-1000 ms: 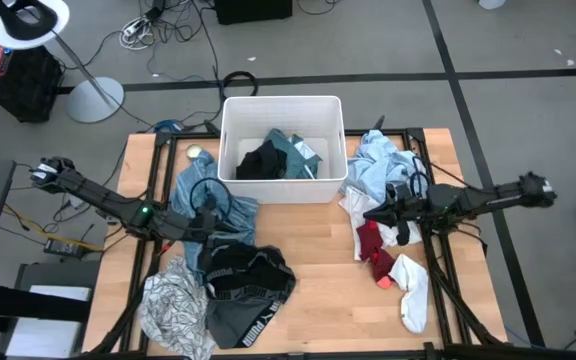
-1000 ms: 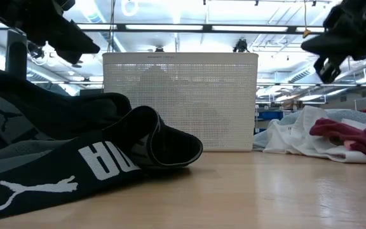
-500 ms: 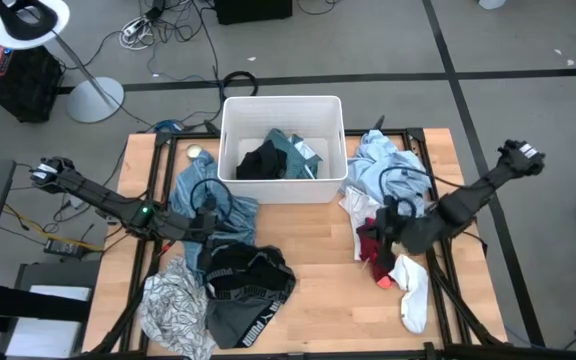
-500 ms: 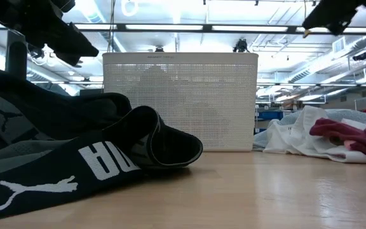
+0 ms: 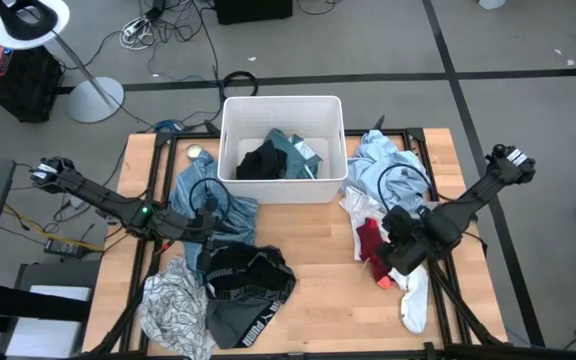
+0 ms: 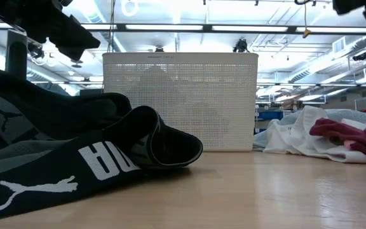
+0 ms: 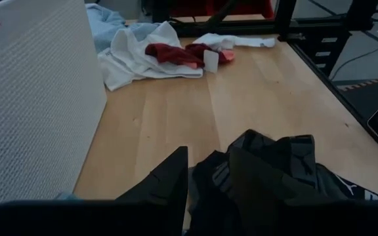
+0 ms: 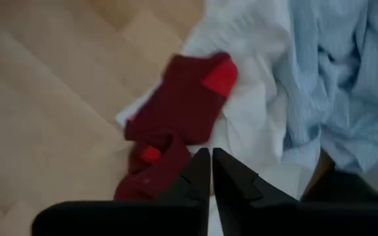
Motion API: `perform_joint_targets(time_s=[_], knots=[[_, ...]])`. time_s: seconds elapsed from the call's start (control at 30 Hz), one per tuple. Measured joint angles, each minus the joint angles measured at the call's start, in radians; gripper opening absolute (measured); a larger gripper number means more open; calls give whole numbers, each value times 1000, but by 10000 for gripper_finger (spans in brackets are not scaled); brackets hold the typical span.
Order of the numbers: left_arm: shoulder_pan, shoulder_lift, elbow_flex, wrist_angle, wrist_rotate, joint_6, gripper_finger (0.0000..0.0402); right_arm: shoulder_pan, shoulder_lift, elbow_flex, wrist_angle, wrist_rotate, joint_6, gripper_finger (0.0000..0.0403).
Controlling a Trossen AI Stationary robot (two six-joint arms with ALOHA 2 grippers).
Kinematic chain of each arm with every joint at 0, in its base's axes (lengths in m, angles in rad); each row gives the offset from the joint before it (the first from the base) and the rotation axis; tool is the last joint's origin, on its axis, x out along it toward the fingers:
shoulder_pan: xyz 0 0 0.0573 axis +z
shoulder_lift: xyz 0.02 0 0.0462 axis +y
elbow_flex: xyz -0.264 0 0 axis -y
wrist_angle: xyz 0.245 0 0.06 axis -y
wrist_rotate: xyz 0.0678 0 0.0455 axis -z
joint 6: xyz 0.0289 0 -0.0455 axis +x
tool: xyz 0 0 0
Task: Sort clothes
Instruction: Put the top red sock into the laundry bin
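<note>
The far red sock (image 5: pixel 370 237) will come away alone when the robot lifts it, because the red socks meet at a crease (image 8: pixel 168 135) and each has its own bright patch.
A white tub (image 5: pixel 282 99) stands at the table's far middle and holds a black and a teal garment (image 5: pixel 273 158). A teal shirt (image 5: pixel 203 192), black and grey Puma shorts (image 5: pixel 243 278) and a patterned top (image 5: pixel 173 305) lie at the left. Light-blue shirts (image 5: pixel 383 165), a white garment (image 8: pixel 254 124), red socks (image 5: pixel 370 243) and a white sock (image 5: pixel 415 295) lie at the right. My left gripper (image 7: pixel 209 164) hangs open above the shorts (image 7: pixel 287 160). My right gripper (image 8: pixel 210 172) is shut above the red socks (image 8: pixel 176 111), pointing down.
Bare wood (image 5: pixel 318 270) lies between the two piles, in front of the tub. Black frame rails run along the table's right side (image 5: pixel 443 280) and left side (image 5: pixel 148 260). Cables and a lamp stand (image 5: pixel 88 95) are on the floor beyond the table.
My right gripper has swung from near the light-blue shirts toward the table's near edge, to above the red socks. It has sunk a little and tipped to point down, and the arm has folded in. The clothes have stayed put.
</note>
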Motion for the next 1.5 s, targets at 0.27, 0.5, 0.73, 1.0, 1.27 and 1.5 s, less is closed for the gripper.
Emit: perform_joint_targets(time_s=[0.27, 0.5, 0.73, 1.0, 1.27, 1.5], knots=[[0, 0, 0, 8, 0, -1, 119, -96, 0, -120, 183, -7, -53, 124], [0, 0, 0, 8, 0, -1, 119, -198, 0, -238, 341, -13, -139, 209], [0, 0, 0, 7, 0, -2, 119, -265, 0, -342, 559, -32, -218, 240], [0, 0, 0, 7, 0, -2, 119, -308, 67, -384, 572, -81, -200, 210], [0, 0, 0, 7, 0, -2, 119, -307, 150, -385, 648, -101, -233, 61], [0, 0, 0, 7, 0, -2, 119, -292, 71, -376, 634, -101, -236, 16]])
